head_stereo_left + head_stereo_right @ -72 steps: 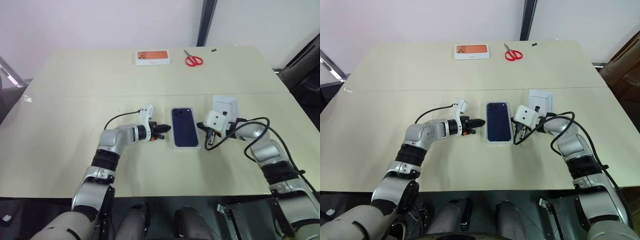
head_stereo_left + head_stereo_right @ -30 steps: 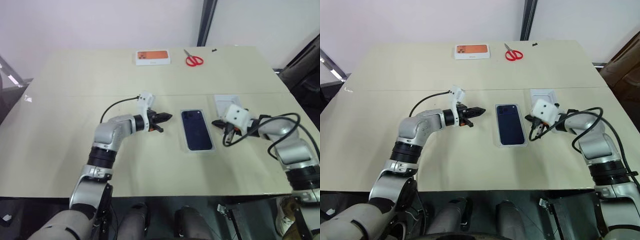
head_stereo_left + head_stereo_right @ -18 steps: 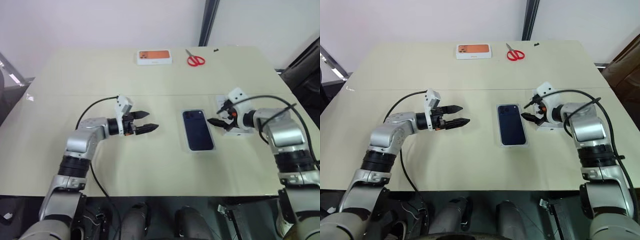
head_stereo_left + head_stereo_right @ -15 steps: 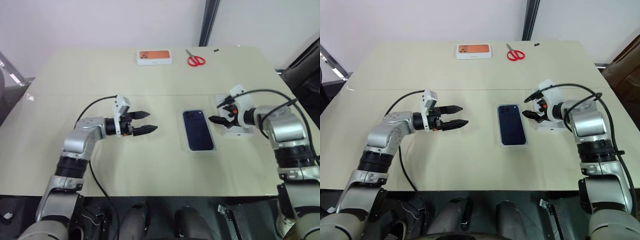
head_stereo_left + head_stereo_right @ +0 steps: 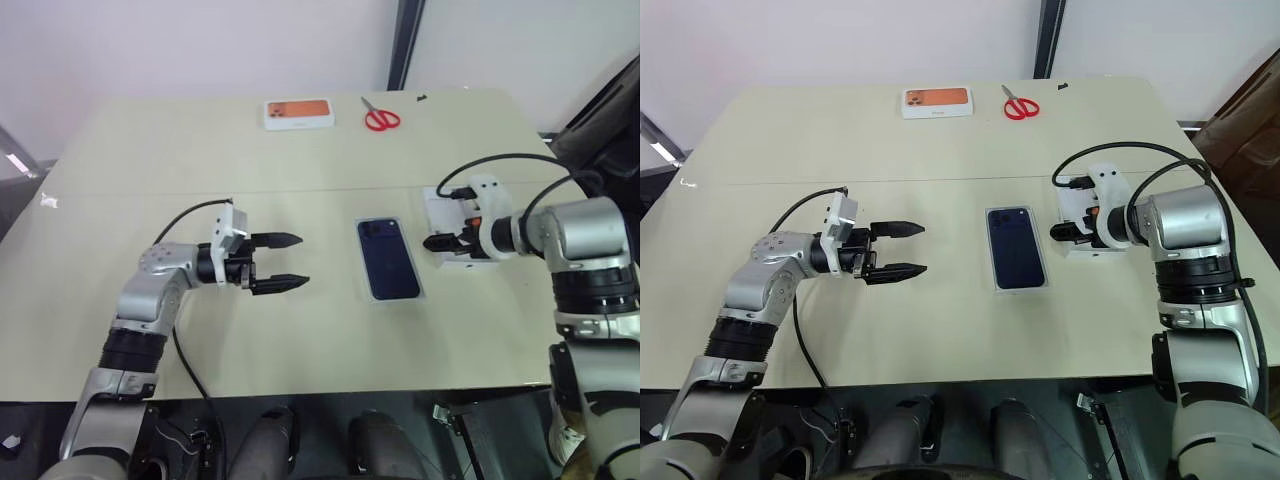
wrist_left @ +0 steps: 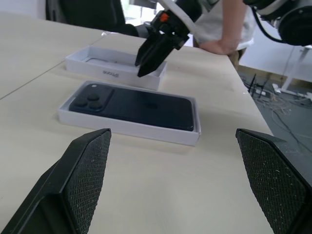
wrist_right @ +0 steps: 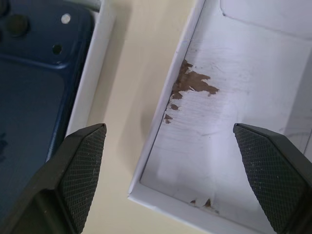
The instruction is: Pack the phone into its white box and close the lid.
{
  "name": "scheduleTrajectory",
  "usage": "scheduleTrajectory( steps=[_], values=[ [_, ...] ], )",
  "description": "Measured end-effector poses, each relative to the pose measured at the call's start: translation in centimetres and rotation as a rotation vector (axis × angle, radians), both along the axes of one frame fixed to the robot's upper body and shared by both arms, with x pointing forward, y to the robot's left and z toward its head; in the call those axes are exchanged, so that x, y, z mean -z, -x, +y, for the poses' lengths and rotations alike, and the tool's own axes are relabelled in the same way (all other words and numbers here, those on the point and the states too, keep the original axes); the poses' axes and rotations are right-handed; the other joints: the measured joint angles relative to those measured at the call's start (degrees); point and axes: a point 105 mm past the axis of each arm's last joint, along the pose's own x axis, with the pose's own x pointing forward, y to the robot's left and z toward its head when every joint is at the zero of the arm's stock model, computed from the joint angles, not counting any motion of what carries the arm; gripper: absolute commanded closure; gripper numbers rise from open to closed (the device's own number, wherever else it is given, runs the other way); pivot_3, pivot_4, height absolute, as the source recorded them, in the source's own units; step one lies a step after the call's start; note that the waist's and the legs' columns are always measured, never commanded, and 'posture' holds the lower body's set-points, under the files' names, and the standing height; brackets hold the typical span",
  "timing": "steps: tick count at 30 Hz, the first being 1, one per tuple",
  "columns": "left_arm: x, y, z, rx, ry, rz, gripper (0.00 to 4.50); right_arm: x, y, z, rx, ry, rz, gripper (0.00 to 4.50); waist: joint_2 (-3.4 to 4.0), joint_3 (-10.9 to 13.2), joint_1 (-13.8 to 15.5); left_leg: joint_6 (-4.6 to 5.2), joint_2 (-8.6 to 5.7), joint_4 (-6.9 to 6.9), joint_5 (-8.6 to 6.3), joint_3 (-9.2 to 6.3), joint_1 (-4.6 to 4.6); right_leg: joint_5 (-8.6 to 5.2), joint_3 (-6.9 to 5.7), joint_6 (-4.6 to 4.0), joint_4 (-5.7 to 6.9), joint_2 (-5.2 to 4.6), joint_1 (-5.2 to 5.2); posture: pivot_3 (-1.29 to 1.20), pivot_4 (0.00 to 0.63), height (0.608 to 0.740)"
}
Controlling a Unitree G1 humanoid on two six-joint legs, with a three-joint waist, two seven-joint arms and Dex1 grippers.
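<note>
The lid has its inner side [image 5: 446, 212] facing up. My right gripper should pinch the lid's edge [image 7: 155, 122] closest to the box and flip the lid over before closing the box.
The dark navy phone [image 5: 388, 258] lies face down inside the white box [image 6: 127, 129] at the table's middle. Just right of the box, the lid [image 5: 447, 204] rests with its white inner face [image 7: 229, 97] up, showing brown marks. My right gripper [image 5: 437, 242] hangs open over the lid's edge nearest the box, its black fingers [image 6: 155, 48] holding nothing. Well to the left of the box, my left gripper [image 5: 300, 260] is level and open, empty, pointing at the phone.
At the table's far edge lie a white box with orange print [image 5: 297, 113] and red scissors [image 5: 380, 120]. A person in a white top [image 6: 228, 22] leans on the table beyond the lid. Bare tabletop surrounds the box.
Both grippers have gone from shut to open. My left arm has drawn back to the left, away from the box. My right gripper has rolled and now sits over the lid.
</note>
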Motion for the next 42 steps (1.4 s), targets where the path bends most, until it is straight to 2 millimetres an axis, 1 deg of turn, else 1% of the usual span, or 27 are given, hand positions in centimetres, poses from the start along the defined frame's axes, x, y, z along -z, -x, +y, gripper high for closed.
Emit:
scheduleTrajectory(
  steps=[3,5,12,20,26,29,32,33,34,35,36,42],
  values=[
    [0.1,0.3,0.0,0.012,-0.001,-0.005,0.19,0.4,-0.1,1.0,-0.004,-0.002,0.003,0.13,0.01,0.00,0.04,0.01,-0.01,0.00,0.00,0.02,0.00,0.00,0.01,0.00,0.00,0.00,-0.01,0.00,0.150,0.734],
    [0.4,0.5,0.1,0.014,-0.002,0.002,0.19,0.5,-0.2,1.2,-0.001,0.006,-0.002,0.13,0.01,0.00,0.04,0.03,-0.01,0.01,-0.01,0.01,0.00,0.00,0.01,0.00,0.00,0.00,-0.01,0.00,0.150,0.734],
    [0.1,0.8,-0.1,0.021,-0.002,-0.019,0.19,0.4,-0.8,0.8,0.025,0.045,-0.040,0.13,0.01,0.00,0.16,0.13,-0.02,0.00,-0.08,0.01,0.00,0.00,0.00,0.00,0.01,-0.01,-0.01,0.00,0.150,0.734],
    [0.2,1.1,-0.1,0.023,0.006,-0.013,0.19,0.5,-1.0,0.6,0.043,0.064,-0.048,0.13,0.01,-0.01,0.04,0.14,-0.01,-0.01,-0.07,0.01,0.00,0.00,0.00,0.00,0.02,0.00,-0.02,0.00,0.150,0.734],
    [0.3,1.3,0.1,0.036,-0.002,-0.014,0.19,1.1,-0.9,0.9,0.030,0.092,-0.034,0.13,0.01,-0.01,0.04,0.13,-0.01,0.00,-0.07,0.01,0.00,0.00,0.00,0.00,0.02,0.00,-0.02,0.00,0.150,0.734],
    [0.6,1.5,0.3,0.043,-0.008,-0.025,0.11,1.7,-0.6,0.9,0.025,0.099,-0.021,0.94,0.01,-0.01,0.07,0.14,-0.01,0.00,-0.07,0.01,0.00,0.00,0.00,0.00,0.02,0.00,-0.01,0.00,0.150,0.734],
    [0.6,1.6,0.3,0.045,-0.018,-0.050,0.11,2.0,-0.6,0.7,0.026,0.120,-0.020,2.47,0.01,-0.01,0.09,0.15,-0.01,0.01,-0.08,0.01,0.00,0.00,0.00,0.00,0.02,0.00,0.01,0.00,0.150,0.734],
    [0.6,1.5,0.3,0.044,-0.021,-0.052,0.11,2.1,-0.6,0.6,0.030,0.129,-0.024,2.90,0.01,-0.01,0.08,0.16,-0.01,0.01,-0.09,0.01,0.00,0.00,0.00,0.00,0.02,0.00,0.00,0.00,0.150,0.734],
    [0.7,1.5,0.3,0.043,-0.021,-0.052,0.11,2.1,-0.6,0.6,0.030,0.132,-0.030,3.50,0.01,-0.01,0.07,0.17,-0.01,0.00,-0.09,0.01,0.01,0.00,0.00,0.00,0.02,0.00,0.00,0.00,0.150,0.734],
    [0.7,1.5,0.3,0.042,-0.022,-0.052,0.11,2.1,-0.7,0.6,0.026,0.133,-0.033,4.01,0.01,-0.01,0.07,0.17,-0.01,0.00,-0.09,0.01,0.01,0.00,-0.01,0.00,0.02,0.00,0.00,0.00,0.150,0.734],
    [0.7,1.5,0.3,0.044,-0.023,-0.053,0.11,2.1,-0.7,0.7,0.027,0.135,-0.033,4.42,0.02,-0.01,0.06,0.18,-0.01,0.00,-0.10,0.01,0.01,0.00,0.00,0.00,0.02,0.00,0.00,0.00,0.150,0.734],
    [0.8,1.6,0.1,0.050,-0.026,-0.057,0.11,2.1,-0.7,0.3,0.067,0.136,-0.036,4.47,0.01,-0.01,0.07,0.17,-0.01,0.01,-0.10,0.01,0.01,0.00,-0.01,0.00,0.02,0.00,0.01,0.00,0.150,0.734]
  ],
)
